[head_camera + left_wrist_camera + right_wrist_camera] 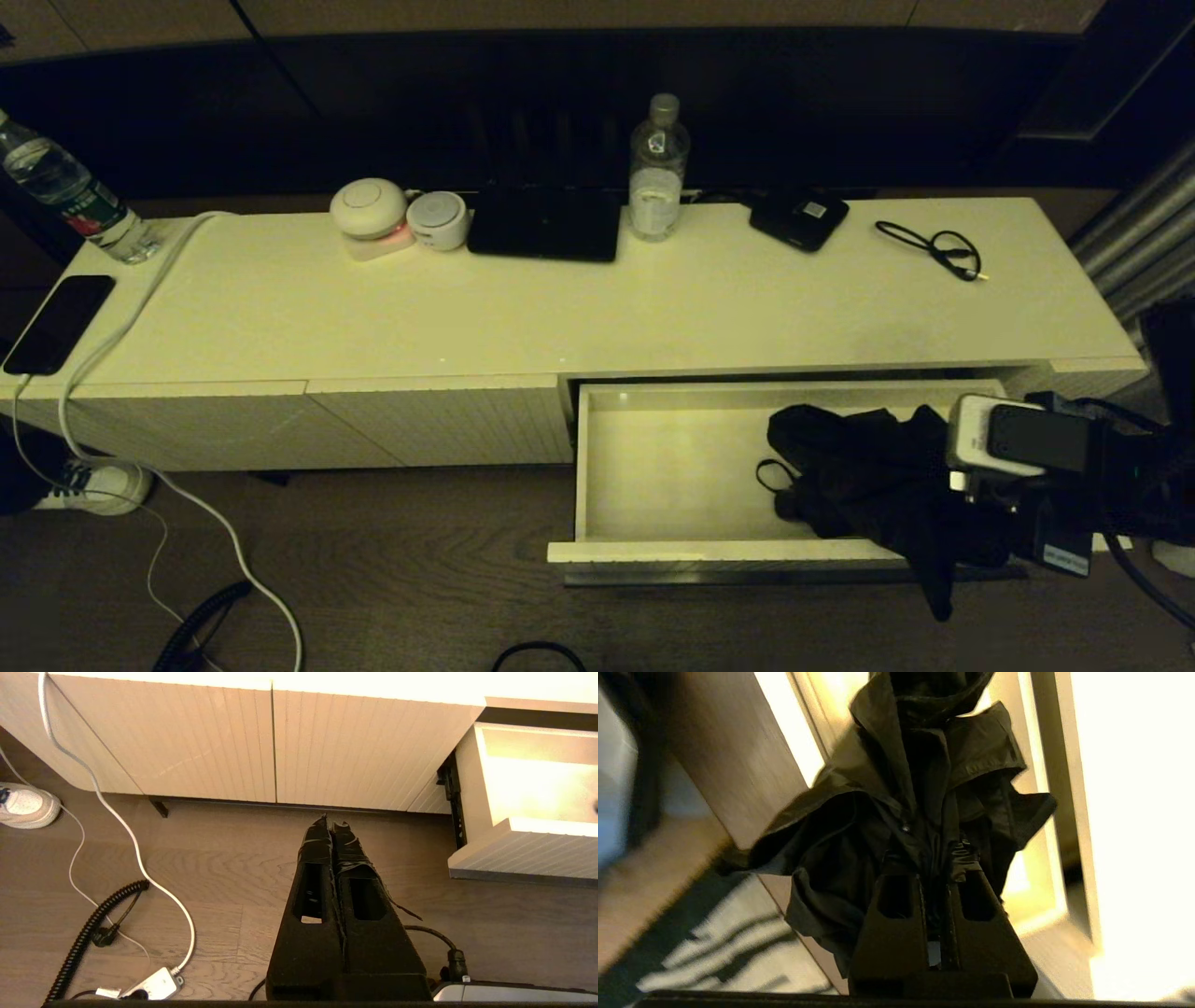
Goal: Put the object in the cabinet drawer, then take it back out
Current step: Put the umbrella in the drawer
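Observation:
The umbrella's flap [936,582] is hanging over the front edge of the drawer, so next my right gripper moves the umbrella toward the drawer's empty end [667,465] before letting it go.
The cabinet drawer [597,467] stands pulled out at the right of the cream cabinet, its pale floor bare on the left. The object, a black umbrella [859,467], lies bunched in the drawer's right half, its thin loop [770,478] pointing left and a flap of fabric hanging over the front edge. My right gripper [931,863] is shut on the umbrella [887,812], with fabric bunched round its fingertips. In the head view its fingers are hidden behind the wrist camera [1018,439]. My left gripper [332,823] is shut and empty, held in front of the cabinet, out of the head view [514,854].
On the cabinet top [560,308] stand two water bottles [658,173], a flat black box [798,219], a thin black cable [934,247], a dark slab [546,224], two white round devices [369,210] and a phone [56,322]. A white cable [233,551] trails to the floor.

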